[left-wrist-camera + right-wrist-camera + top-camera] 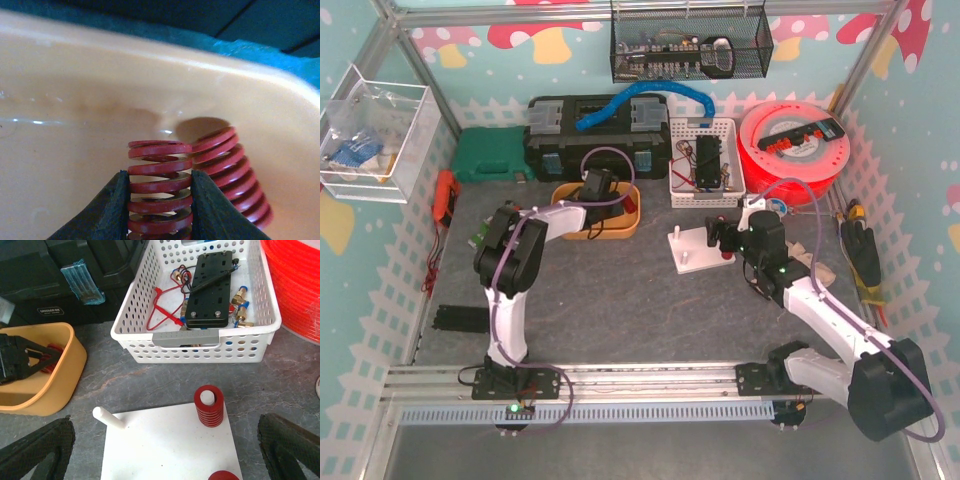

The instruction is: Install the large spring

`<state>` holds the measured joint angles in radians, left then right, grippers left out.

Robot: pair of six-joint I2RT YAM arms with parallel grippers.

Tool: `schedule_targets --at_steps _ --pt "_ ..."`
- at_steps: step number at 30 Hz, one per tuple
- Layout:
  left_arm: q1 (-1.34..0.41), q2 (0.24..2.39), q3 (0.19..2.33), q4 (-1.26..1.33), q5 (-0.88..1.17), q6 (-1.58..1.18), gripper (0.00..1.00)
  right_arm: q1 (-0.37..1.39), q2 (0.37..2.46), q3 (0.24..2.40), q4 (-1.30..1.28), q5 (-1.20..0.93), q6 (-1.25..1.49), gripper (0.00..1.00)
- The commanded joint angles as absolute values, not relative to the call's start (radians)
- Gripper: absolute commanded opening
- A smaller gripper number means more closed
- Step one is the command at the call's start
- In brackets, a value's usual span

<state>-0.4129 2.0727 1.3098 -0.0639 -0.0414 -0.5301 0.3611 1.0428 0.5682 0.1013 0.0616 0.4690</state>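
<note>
A white peg takes up the standing spring's middle (207, 397), so the red spring in the yellow bin (51, 358) will slip down over its peg when the robot lowers it.
My left gripper (159, 174) is down inside the yellow bin (75, 125) and is shut on an upright red spring (160, 187), one black finger on each side of its coils. A second red spring (232, 170) lies tilted just to its right. In the top view the left gripper (597, 190) is over the bin (620, 232). My right gripper (165, 450) is open above the white peg plate (165, 440). The plate holds a red spring on a peg (209, 406), a bare white peg (110, 417) and another red spring (223, 475) at the frame's bottom edge.
A white basket (200, 347) with a black block and wires stands behind the plate. A black toolbox (590, 135) and a green case (492, 155) line the back, and a red spool (790, 140) is at the back right. Hand tools lie at the right edge (860, 250).
</note>
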Motion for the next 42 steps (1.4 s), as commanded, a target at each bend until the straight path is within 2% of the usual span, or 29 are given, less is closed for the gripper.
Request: schedule_targets --at_steps 1,8,22,27,32,42 --pt "-0.413 1.965 1.312 -0.035 -0.044 -0.480 0.13 0.365 1.066 0.634 0.044 0.025 0.455 0.98" --pt "-0.413 1.818 1.210 0.095 -0.011 -0.407 0.12 0.365 1.065 0.675 -0.005 -0.108 0.498 0.97" --pt "-0.596 1.469 0.798 0.498 0.130 -0.167 0.07 0.367 1.105 0.793 -0.100 -0.375 0.509 0.94" --pt "-0.691 1.388 0.654 0.672 0.149 -0.028 0.05 0.369 1.138 0.811 -0.092 -0.504 0.532 0.86" --pt "-0.762 1.357 0.605 0.726 0.131 0.073 0.03 0.403 1.141 0.813 -0.036 -0.609 0.560 0.71" --pt "-0.806 1.347 0.583 0.761 0.175 0.126 0.01 0.458 1.196 0.816 0.057 -0.681 0.636 0.65"
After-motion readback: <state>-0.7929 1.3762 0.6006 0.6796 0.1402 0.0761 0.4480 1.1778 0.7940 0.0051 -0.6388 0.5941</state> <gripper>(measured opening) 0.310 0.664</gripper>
